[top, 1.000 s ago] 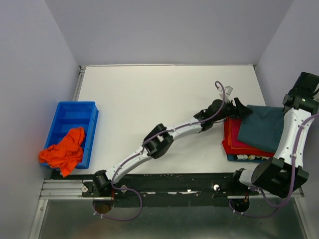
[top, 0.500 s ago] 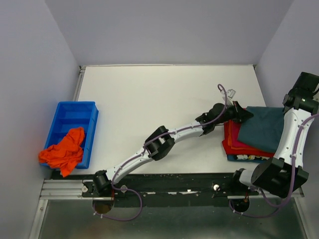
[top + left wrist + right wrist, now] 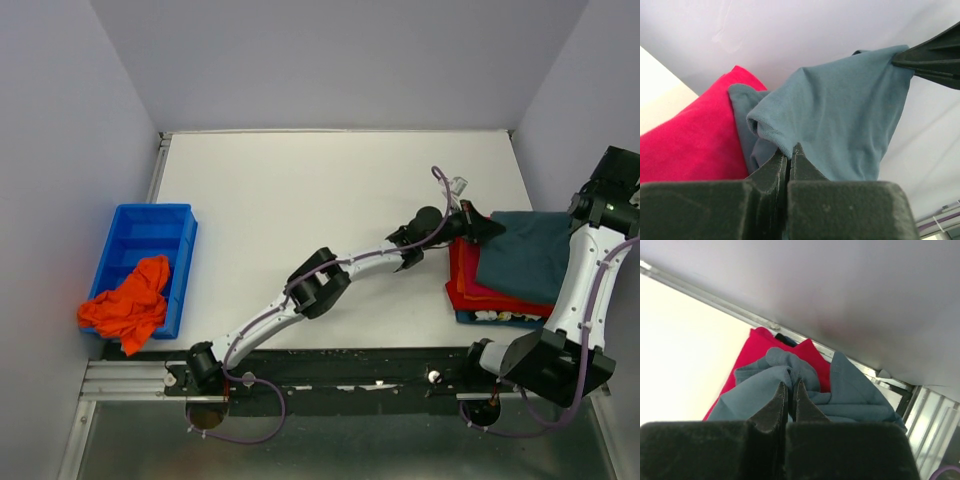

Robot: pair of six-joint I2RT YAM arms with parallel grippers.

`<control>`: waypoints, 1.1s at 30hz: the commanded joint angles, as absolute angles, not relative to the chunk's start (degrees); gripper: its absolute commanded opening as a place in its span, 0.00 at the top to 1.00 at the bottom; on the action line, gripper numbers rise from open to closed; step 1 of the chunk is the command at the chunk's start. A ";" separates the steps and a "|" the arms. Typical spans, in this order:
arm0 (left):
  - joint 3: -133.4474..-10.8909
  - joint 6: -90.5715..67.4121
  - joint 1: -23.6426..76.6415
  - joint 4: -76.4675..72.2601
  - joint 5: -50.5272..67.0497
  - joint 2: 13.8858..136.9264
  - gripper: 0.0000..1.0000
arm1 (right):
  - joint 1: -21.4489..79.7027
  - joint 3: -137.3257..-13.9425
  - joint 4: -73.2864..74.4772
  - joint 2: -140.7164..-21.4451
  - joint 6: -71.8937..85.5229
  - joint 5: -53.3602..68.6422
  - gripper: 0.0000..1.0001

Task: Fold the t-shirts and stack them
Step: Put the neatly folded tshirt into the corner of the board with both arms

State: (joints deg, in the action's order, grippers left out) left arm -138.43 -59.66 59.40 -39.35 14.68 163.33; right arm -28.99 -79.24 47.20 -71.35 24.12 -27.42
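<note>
The grey-blue t-shirt (image 3: 528, 262) is lying bunched up and crooked on the stack, so my left gripper and my right gripper should move it to the open white table (image 3: 355, 215).
A slate grey-blue t-shirt (image 3: 525, 255) lies half-lifted on a stack of folded red and magenta t-shirts (image 3: 465, 285) at the table's right edge. My left gripper (image 3: 487, 226) is shut on the hem at its left corner; the left wrist view shows the gripper (image 3: 790, 150) pinching that grey-blue cloth (image 3: 840, 110) beside the magenta shirt (image 3: 685, 145). My right gripper (image 3: 578, 213) is shut on the opposite corner. In the right wrist view the gripper (image 3: 790, 385) pinches a bunched fold of the grey-blue shirt (image 3: 740, 395) above the red shirt (image 3: 757, 345). An orange t-shirt (image 3: 128, 300) hangs over the bin.
A rigid blue plastic bin (image 3: 150, 228) stands at the table's left edge. The left arm (image 3: 330, 280) stretches diagonally across the white table (image 3: 300, 200). Walls close in on both sides, and a metal rail (image 3: 340, 362) runs along the near edge.
My left gripper moved a little right onto the grey-blue shirt's left corner and closed on it. The right gripper kept its hold and rose slightly.
</note>
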 commanded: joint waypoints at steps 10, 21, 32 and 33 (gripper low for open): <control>-137.99 -60.55 57.57 -41.40 15.64 157.94 0.33 | -29.44 -85.69 49.48 -64.78 23.99 -11.43 0.99; -144.74 -62.84 57.48 -38.77 13.28 163.55 0.14 | -29.44 -86.57 51.59 -64.95 24.35 -14.42 0.99; -144.07 -60.20 59.24 -31.29 7.83 163.48 0.07 | -29.44 -85.52 50.98 -64.60 24.35 -14.76 0.99; -143.62 -60.38 59.15 -30.68 7.21 163.39 0.06 | -29.44 -85.43 50.89 -64.51 24.35 -14.94 0.99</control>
State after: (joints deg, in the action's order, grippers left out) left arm -145.80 -61.32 58.98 -34.06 10.74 163.41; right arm -28.99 -85.03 51.42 -65.34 23.99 -14.98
